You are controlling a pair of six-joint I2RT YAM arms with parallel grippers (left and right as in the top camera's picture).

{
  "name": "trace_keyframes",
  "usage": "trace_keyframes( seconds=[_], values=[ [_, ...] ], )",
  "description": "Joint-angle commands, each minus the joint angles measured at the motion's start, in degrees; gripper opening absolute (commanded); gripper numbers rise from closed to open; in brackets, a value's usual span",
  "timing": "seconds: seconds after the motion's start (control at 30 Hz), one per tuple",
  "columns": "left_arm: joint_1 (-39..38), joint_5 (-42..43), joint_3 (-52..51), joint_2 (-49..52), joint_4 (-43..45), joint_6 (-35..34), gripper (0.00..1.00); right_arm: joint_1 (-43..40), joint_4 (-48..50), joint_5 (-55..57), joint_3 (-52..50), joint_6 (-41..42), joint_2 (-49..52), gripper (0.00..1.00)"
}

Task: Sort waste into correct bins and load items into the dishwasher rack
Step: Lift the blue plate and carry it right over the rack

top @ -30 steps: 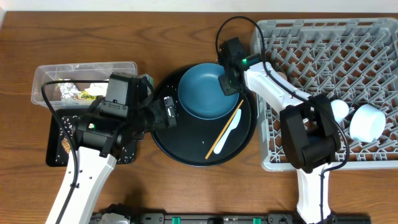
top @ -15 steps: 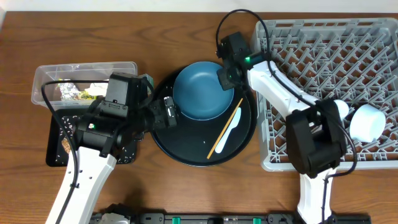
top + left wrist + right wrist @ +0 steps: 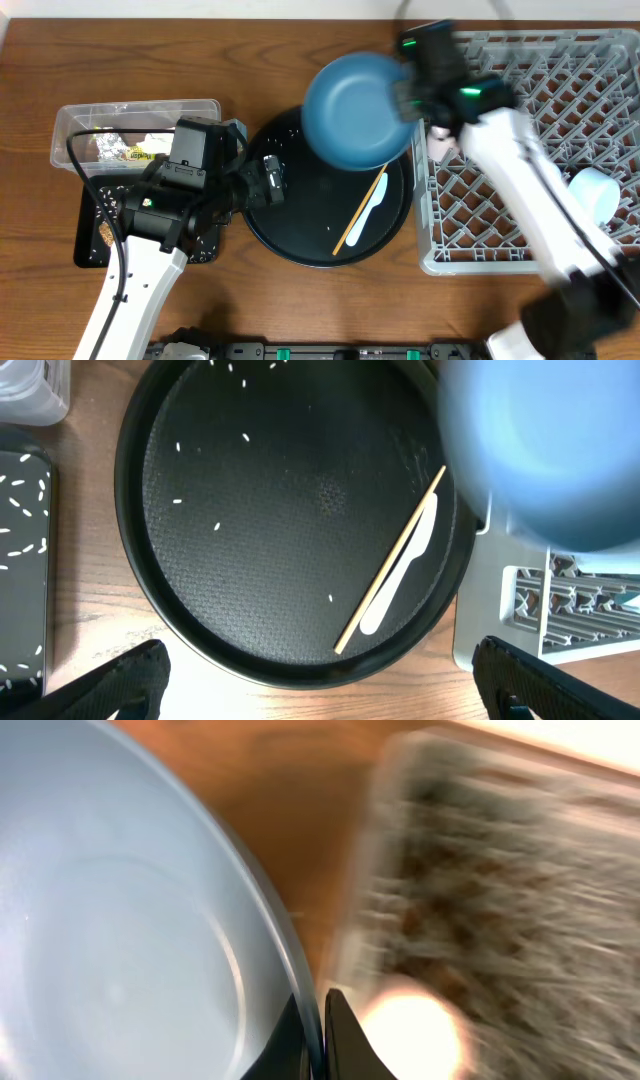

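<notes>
The dark blue dish (image 3: 357, 112) is hanging flat over the round tray, so the robot's right gripper should tip it up on edge and stand it in the rack's far wires (image 3: 568, 92).
The large dark blue dish (image 3: 352, 110) hangs in the air over the far right edge of the round black tray (image 3: 300, 235). My right gripper (image 3: 412, 92) is shut on its right rim, beside the grey dishwasher rack (image 3: 520, 60). The right wrist view shows the jaws (image 3: 318, 1030) pinching the dish's rim (image 3: 250, 890), with the rack (image 3: 500, 860) blurred behind. A wooden chopstick (image 3: 360, 212) and a white plastic knife (image 3: 372, 214) lie on the round tray, with loose rice grains (image 3: 215, 526). My left gripper (image 3: 320, 665) hovers open over the tray's left rim, holding nothing.
The clear tub (image 3: 190, 108) at the far left holds a yellow-silver wrapper (image 3: 120, 151) and a white tissue (image 3: 155, 140). A flat black tray (image 3: 92, 245) with rice grains sits in front of it, under my left arm. A pale cup (image 3: 598, 188) lies in the rack.
My right gripper closed on the dish's rim, lifted it off the round tray and swung it right toward the rack. The left arm has not moved.
</notes>
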Motion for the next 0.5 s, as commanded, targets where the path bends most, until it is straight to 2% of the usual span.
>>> trace_keyframes(
  seconds=[0.0, 0.23, 0.37, 0.47],
  values=[
    [0.24, -0.74, -0.63, 0.09, -0.11, 0.57, 0.98, -5.90, -3.21, 8.79, 0.48, 0.72, -6.99, 0.01],
    [0.24, -0.74, -0.63, 0.09, -0.11, 0.57, 0.98, -26.73, -9.92, 17.27, 0.48, -6.19, -11.74, 0.01],
    [0.24, -0.74, -0.63, 0.09, -0.11, 0.57, 0.98, -35.04, -8.46, 25.75, 0.46, -3.89, -11.28, 0.01],
    [0.24, -0.74, -0.63, 0.09, -0.11, 0.57, 0.98, -37.68, -4.94, 34.47, 0.46, -2.25, -10.45, 0.01]
  ],
)
